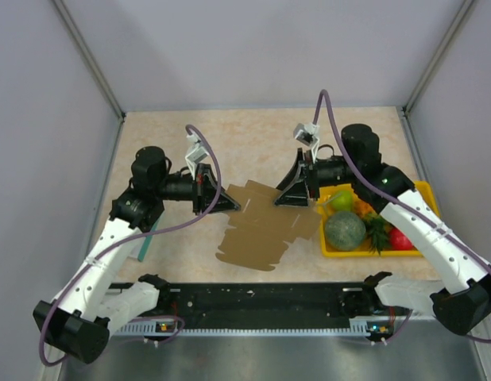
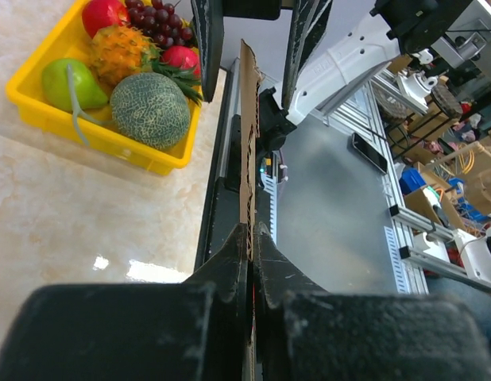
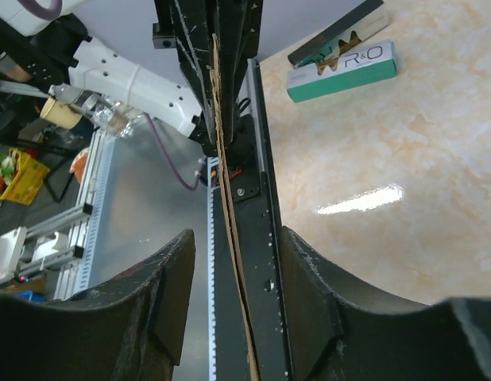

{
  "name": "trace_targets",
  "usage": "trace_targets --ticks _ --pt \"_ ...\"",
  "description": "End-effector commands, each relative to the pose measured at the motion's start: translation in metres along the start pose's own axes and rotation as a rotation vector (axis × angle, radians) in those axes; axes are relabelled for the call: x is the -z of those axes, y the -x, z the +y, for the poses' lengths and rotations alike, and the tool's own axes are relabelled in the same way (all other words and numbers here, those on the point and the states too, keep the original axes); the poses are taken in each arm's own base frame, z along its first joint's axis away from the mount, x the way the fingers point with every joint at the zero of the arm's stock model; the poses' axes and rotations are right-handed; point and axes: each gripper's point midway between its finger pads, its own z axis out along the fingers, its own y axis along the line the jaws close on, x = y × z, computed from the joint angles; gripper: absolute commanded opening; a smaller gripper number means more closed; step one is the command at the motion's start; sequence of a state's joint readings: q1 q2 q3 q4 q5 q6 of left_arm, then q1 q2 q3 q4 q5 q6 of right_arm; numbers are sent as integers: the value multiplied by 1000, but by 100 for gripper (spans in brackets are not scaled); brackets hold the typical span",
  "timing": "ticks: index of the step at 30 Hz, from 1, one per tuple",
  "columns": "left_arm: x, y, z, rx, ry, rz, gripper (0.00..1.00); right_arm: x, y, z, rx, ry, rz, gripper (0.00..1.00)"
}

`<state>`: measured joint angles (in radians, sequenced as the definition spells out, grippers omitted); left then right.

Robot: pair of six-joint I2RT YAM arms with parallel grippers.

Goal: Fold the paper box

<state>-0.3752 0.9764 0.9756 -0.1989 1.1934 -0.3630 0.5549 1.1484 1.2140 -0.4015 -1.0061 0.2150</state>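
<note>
The flap at my left gripper (image 1: 241, 195) is flat with the sheet, so my right gripper should hold the sheet's upper edge (image 1: 267, 190) tight while my left gripper opens and bends the flap.
The paper box (image 1: 257, 234) is a flat brown die-cut cardboard sheet, held up off the table's middle. My left gripper (image 1: 228, 200) is shut on its upper left edge. In the left wrist view the sheet (image 2: 248, 151) runs edge-on away from the pinched jaws of that gripper (image 2: 252, 232). My right gripper (image 1: 290, 195) stands open at the sheet's upper right edge. In the right wrist view the edge-on cardboard (image 3: 222, 151) passes between the spread fingers of this gripper (image 3: 233, 242), with a gap on each side.
A yellow tray (image 1: 423, 189) of fruit, with a green melon (image 1: 344, 230), sits at the right, close behind my right arm. A teal-and-white packet (image 3: 341, 67) lies on the table at the left, partly under my left arm (image 1: 144, 242). A black rail (image 1: 261, 300) runs along the near edge.
</note>
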Motion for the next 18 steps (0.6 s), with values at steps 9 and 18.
trace_targets --ticks 9,18 --pt "-5 21 -15 -100 -1 -2 5 -7 -1 15 68 61 15 0" --pt "28 80 15 -119 482 -183 94 -4 -1 -3 9 -89 -43 0"
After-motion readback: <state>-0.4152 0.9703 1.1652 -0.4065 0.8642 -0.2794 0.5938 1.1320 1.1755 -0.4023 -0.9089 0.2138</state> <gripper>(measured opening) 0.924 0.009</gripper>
